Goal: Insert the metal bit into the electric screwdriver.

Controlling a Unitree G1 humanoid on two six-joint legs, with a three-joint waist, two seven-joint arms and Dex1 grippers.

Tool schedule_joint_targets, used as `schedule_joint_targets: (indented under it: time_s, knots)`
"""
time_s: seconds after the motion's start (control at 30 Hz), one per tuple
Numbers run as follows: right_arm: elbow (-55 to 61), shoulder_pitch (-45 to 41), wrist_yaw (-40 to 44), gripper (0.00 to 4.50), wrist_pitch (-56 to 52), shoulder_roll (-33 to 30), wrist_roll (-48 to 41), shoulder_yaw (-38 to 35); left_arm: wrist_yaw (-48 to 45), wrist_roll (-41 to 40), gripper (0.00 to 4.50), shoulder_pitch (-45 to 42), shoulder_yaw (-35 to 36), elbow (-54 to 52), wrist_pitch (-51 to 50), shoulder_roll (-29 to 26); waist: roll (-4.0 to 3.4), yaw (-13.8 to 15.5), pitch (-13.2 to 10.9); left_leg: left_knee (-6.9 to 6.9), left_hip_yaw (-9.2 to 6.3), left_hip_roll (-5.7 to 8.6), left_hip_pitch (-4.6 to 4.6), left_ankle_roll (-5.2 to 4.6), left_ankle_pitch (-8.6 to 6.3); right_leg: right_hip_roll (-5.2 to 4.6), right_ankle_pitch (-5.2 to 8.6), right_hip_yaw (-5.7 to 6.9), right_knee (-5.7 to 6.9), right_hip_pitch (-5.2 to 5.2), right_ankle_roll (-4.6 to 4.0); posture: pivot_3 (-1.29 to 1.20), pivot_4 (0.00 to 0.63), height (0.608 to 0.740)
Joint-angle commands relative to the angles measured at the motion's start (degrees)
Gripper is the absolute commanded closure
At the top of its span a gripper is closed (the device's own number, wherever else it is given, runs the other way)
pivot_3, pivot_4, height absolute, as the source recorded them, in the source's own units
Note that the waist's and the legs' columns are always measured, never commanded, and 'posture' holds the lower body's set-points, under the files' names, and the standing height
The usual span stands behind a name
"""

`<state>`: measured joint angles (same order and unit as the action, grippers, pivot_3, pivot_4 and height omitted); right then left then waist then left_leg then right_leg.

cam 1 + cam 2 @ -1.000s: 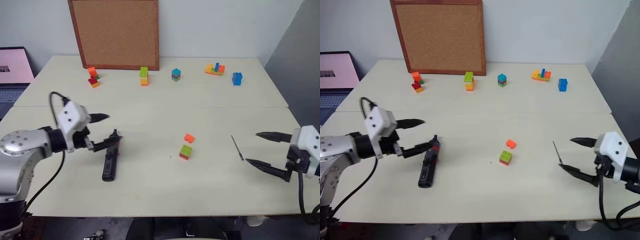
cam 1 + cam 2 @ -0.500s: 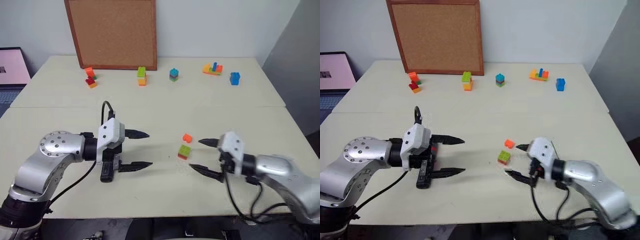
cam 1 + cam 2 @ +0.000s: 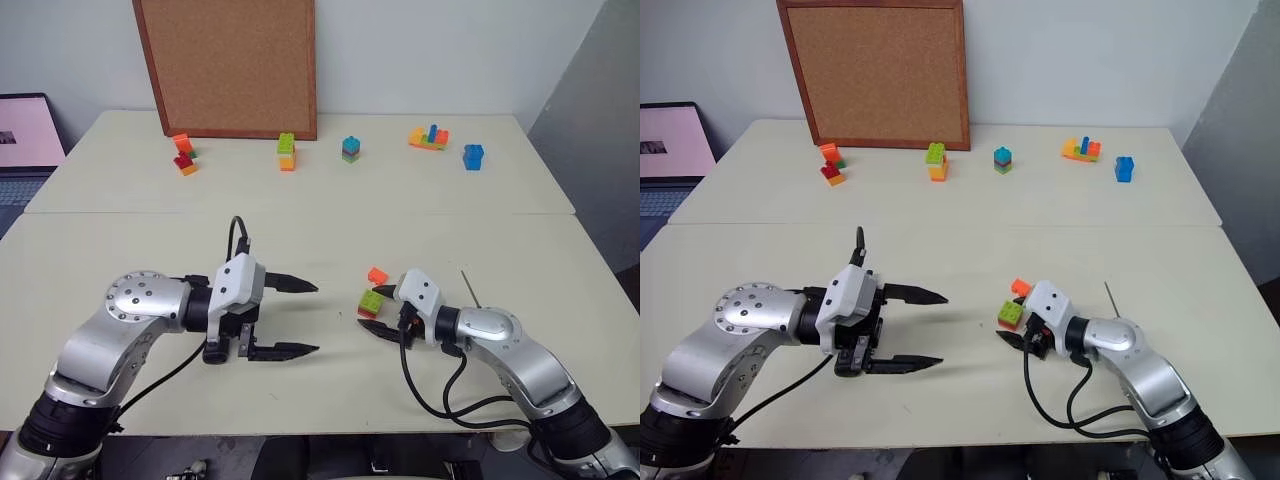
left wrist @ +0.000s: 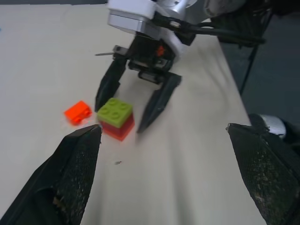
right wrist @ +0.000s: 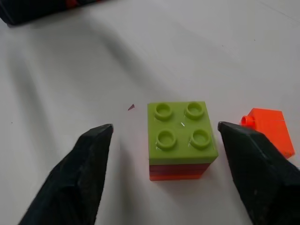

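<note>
The red layers (image 3: 367, 314) are flush under the green block. The stack (image 3: 370, 304) will hold together when I pick it up and carry it.
The metal bit (image 3: 470, 288) is a thin dark rod lying on the table, right of my right wrist. Mostly hidden under my left hand, the electric screwdriver (image 3: 212, 352) shows just its black end on the table. My left gripper (image 3: 305, 318) is open and empty, pointing right, with its fingertips past the screwdriver. My right gripper (image 5: 165, 125) is open, its fingers either side of a green block (image 5: 182, 136) with a gap on each side.
A small orange brick (image 3: 377, 275) lies just behind the green block. Along the back stand a corkboard (image 3: 228, 65) and several block stacks, among them a blue one (image 3: 473, 156). A laptop (image 3: 25, 130) sits at the far left.
My right gripper swept left from beside the metal bit to the green block, and its fingers came closer together. My left gripper swung right, past the screwdriver, still open.
</note>
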<state>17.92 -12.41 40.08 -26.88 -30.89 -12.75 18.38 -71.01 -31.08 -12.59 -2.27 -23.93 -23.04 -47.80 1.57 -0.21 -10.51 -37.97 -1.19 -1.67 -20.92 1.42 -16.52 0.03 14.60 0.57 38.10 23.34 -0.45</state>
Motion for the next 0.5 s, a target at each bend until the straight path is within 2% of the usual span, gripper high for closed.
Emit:
schedule_joint_targets:
  time_s: [0.03,0.17,0.27,0.5]
  knots:
    - [1.1,-0.5,1.2,2.03,2.0,0.2,0.8,-0.1,-1.6,-1.1,0.0,-0.5,0.3,-0.2,0.6,-0.2,0.0,0.0,0.0,0.0,-0.03,0.0,0.01,0.0,0.0,0.02,0.0,0.02,0.01,0.0,0.0,0.0,0.15,0.74]
    - [1.1,-0.4,1.1,2.98,3.2,0.2,2.3,-0.3,-2.1,-2.7,0.0,-0.9,-0.1,-0.3,-1.8,-0.1,0.0,0.0,0.0,0.0,-0.06,0.0,0.02,0.0,0.0,0.09,0.0,0.05,0.04,0.0,0.0,0.0,0.15,0.74]
    - [2.9,0.0,-0.3,2.99,2.7,0.2,1.6,-3.9,-1.7,-3.4,0.0,-1.5,-0.4,-0.6,-2.6,0.8,0.0,0.0,0.0,0.0,-0.06,0.0,0.02,0.0,0.0,0.13,0.0,0.05,0.04,0.0,0.0,0.0,0.15,0.74]
    - [8.8,7.9,-7.2,2.99,-2.5,-4.0,-2.2,-28.7,4.0,-3.0,0.0,-5.0,-1.9,-0.1,-2.5,7.7,0.0,0.7,0.0,-0.02,-0.06,0.06,-0.06,0.0,0.0,0.01,0.0,0.0,-0.03,-0.05,0.01,0.0,0.15,0.74]
